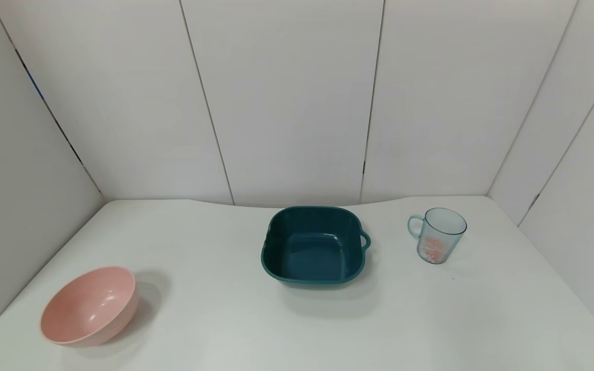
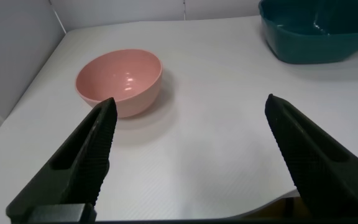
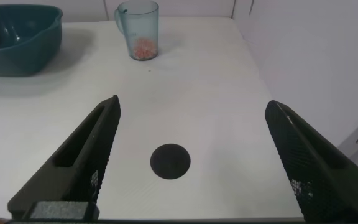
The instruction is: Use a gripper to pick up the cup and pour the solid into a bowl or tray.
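Observation:
I expect the orange-red and white pieces [image 1: 434,248] to tumble out and spread across the tray's flat bottom [image 1: 315,256] when I pour, because they lie in a grainy heap.
The light-blue translucent cup [image 1: 437,235] stands upright at the back right of the white table, handle toward the tray, with orange-red and white solid pieces [image 1: 433,249] in its bottom. The dark teal square tray [image 1: 313,245] sits at the table's middle and looks empty. Neither gripper shows in the head view. In the right wrist view my right gripper [image 3: 191,106] is open and empty near the table's front edge, with the cup [image 3: 138,29] and the tray [image 3: 17,38] far ahead. In the left wrist view my left gripper [image 2: 190,106] is open and empty, also near the front edge.
A round pink bowl [image 1: 89,305] sits at the front left, also in the left wrist view [image 2: 119,81]. A black round spot [image 3: 170,161] lies on the table between the right fingers. White wall panels enclose the table at the back and sides.

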Robot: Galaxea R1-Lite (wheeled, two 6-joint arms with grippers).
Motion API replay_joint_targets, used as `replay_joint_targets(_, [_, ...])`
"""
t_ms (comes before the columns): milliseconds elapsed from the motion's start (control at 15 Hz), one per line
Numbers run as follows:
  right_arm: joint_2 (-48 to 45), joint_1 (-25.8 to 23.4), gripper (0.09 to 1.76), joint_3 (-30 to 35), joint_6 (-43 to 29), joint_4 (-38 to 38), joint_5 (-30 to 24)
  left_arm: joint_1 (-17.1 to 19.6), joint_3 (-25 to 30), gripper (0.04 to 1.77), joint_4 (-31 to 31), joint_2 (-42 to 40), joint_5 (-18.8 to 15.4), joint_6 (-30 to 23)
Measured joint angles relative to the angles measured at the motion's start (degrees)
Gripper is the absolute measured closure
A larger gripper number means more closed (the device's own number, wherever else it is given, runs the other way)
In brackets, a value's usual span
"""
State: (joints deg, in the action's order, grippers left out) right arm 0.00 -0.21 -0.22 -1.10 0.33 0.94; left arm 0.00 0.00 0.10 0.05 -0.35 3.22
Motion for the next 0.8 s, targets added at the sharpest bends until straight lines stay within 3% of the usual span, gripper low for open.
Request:
replay_joint_targets(333, [5.58, 0.37, 0.15, -9.4, 3.94, 1.71, -0.04, 0.0, 0.0, 0.09, 0.0, 0.0, 0.02, 0.0])
replay_joint_targets(800, [34.39, 2.24, 0.15, -29.22, 4.47, 1.65, -2.67, 0.0, 0.0, 0.09, 0.0, 0.0, 0.0, 0.0])
